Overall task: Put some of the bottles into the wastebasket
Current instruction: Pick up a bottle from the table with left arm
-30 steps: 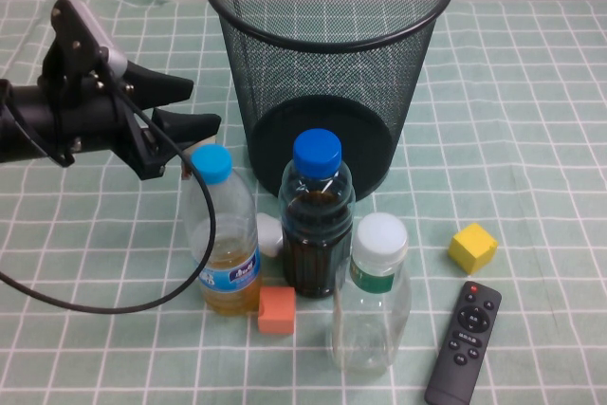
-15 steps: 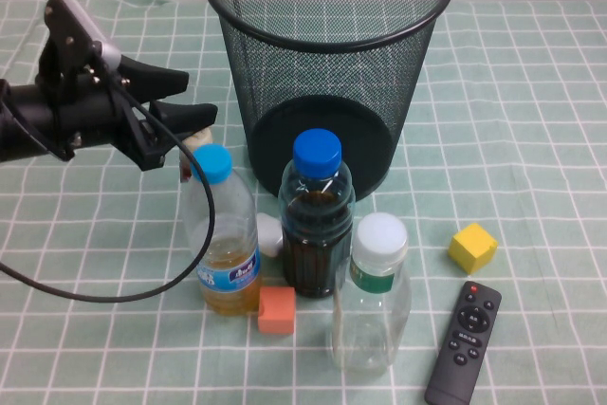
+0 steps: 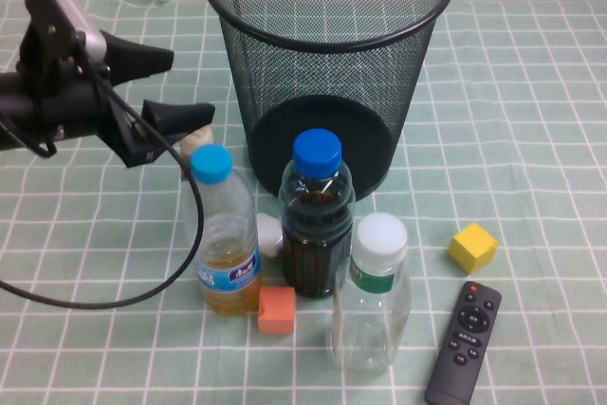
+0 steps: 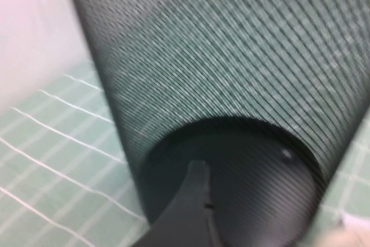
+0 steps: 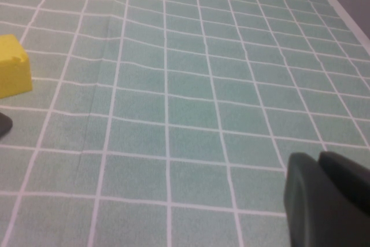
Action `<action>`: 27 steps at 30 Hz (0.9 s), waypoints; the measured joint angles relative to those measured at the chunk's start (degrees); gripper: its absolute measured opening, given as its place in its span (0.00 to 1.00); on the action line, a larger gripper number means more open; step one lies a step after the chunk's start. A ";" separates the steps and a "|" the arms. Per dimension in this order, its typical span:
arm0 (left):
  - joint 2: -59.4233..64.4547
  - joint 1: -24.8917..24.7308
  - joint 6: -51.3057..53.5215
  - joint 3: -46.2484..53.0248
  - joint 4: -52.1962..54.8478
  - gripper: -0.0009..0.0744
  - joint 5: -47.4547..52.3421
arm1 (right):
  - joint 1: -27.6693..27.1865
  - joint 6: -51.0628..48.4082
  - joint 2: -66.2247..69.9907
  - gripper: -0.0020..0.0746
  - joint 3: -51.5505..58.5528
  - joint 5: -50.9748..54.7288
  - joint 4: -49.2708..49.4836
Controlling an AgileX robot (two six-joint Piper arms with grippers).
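Note:
My left gripper should next lower toward the beige cap [image 3: 197, 139] that its open fingers face, as the way in is clear, and close once they straddle its bottle [image 3: 187, 171].
The wastebasket [image 3: 327, 64] is a tall black wire-mesh bin at the back middle; it fills the left wrist view [image 4: 231, 85]. My left gripper [image 3: 193, 84] is open, left of the bin, raised over a beige cap [image 3: 196, 137] that peeks out behind the front bottles; the body under it is hidden. One finger [image 4: 199, 201] shows in the left wrist view, with a beige blur [image 4: 347, 236] at the corner. The clear bottle with a white cap and green neck label [image 3: 376, 296] stands at the front. My right gripper [image 5: 329, 201] is shut and empty over bare cloth.
A light-blue-capped bottle of yellowish liquid [image 3: 225, 239] and a dark blue-capped bottle [image 3: 317, 220] stand before the bin. Beside them are an orange cube [image 3: 276, 310], a yellow cube [image 3: 472, 247] [image 5: 11, 65], a black remote [image 3: 463, 341] and a small white thing [image 3: 270, 234]. Green checked cloth covers the table.
My left gripper has risen and drawn back to the left, away from the light-blue-capped bottle. The beige cap under it has come into view. The other bottles have not moved.

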 joint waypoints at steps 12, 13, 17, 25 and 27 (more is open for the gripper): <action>0.00 0.00 -3.43 0.00 6.96 0.90 0.48 | 0.00 0.00 0.00 0.02 0.00 0.00 0.00; 0.00 0.00 -3.43 0.00 6.96 0.90 0.48 | 0.00 0.00 0.00 0.02 0.00 0.00 0.00; 0.29 -0.10 -3.66 0.00 6.96 0.90 0.46 | 0.00 0.00 0.00 0.02 0.00 0.00 0.00; 3.16 -0.32 -3.79 0.00 5.33 0.90 0.36 | 0.00 0.00 0.00 0.02 0.00 0.00 0.00; 3.66 -0.56 -3.79 0.00 4.53 0.90 0.22 | 0.00 0.00 0.00 0.02 0.00 0.00 0.00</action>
